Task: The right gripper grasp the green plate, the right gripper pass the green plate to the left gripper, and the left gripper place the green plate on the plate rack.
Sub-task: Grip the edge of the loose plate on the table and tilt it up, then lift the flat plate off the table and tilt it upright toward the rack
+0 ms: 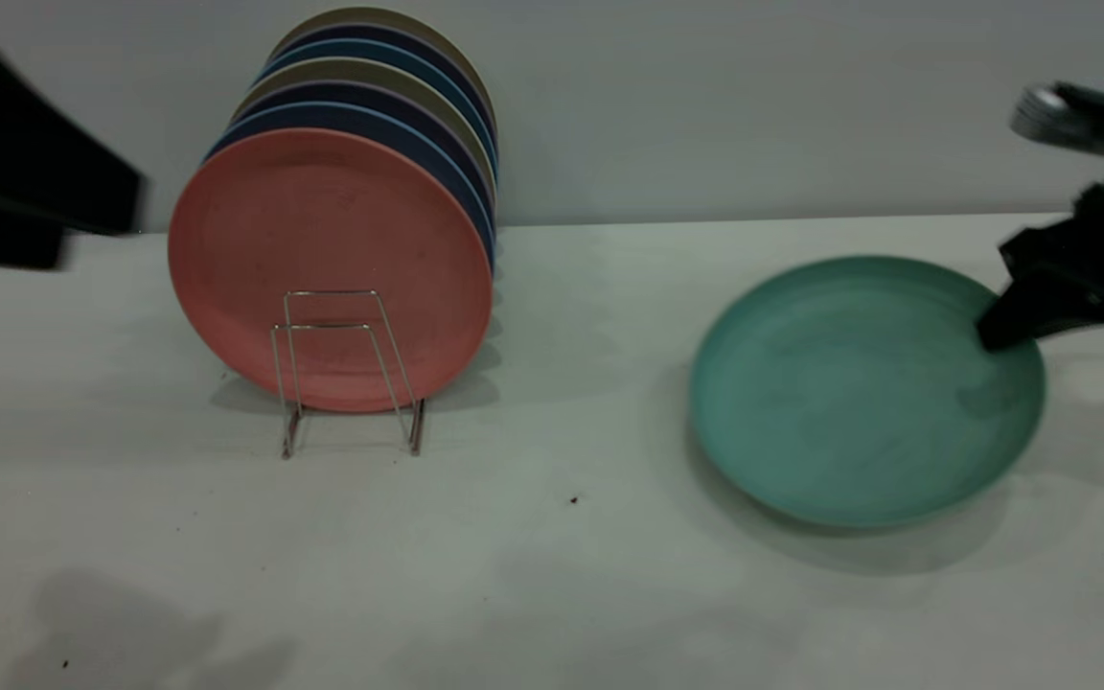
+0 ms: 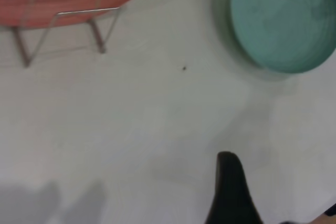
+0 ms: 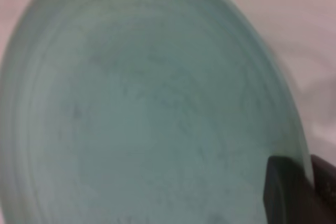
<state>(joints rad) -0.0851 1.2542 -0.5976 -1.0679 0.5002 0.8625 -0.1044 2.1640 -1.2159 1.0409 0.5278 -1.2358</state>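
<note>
A narrow gap [image 1: 327, 310] shows between the empty wire loops, so the green plate [image 1: 867, 391] will slide in and stand upright when the robot lowers it.
The green plate [image 1: 849, 393] lies at the right of the table, its right side tilted up, with a shadow under its near edge. My right gripper [image 1: 998, 335] is shut on the plate's right rim. In the right wrist view the green plate [image 3: 147, 108] fills the picture, and the right gripper [image 3: 304, 187] has one black finger on each side of the rim. The plate rack [image 1: 351, 374] stands at the left. My left gripper [image 2: 278, 187] hovers open over bare table, well short of the green plate [image 2: 278, 19]. The left arm [image 1: 25, 192] shows at the far left.
A salmon-pink plate [image 1: 322, 259] stands upright in the rack's front part, with several dark blue and beige plates stacked behind it. Two empty wire loops [image 2: 63, 30] stand in front of it. A grey wall runs behind the table.
</note>
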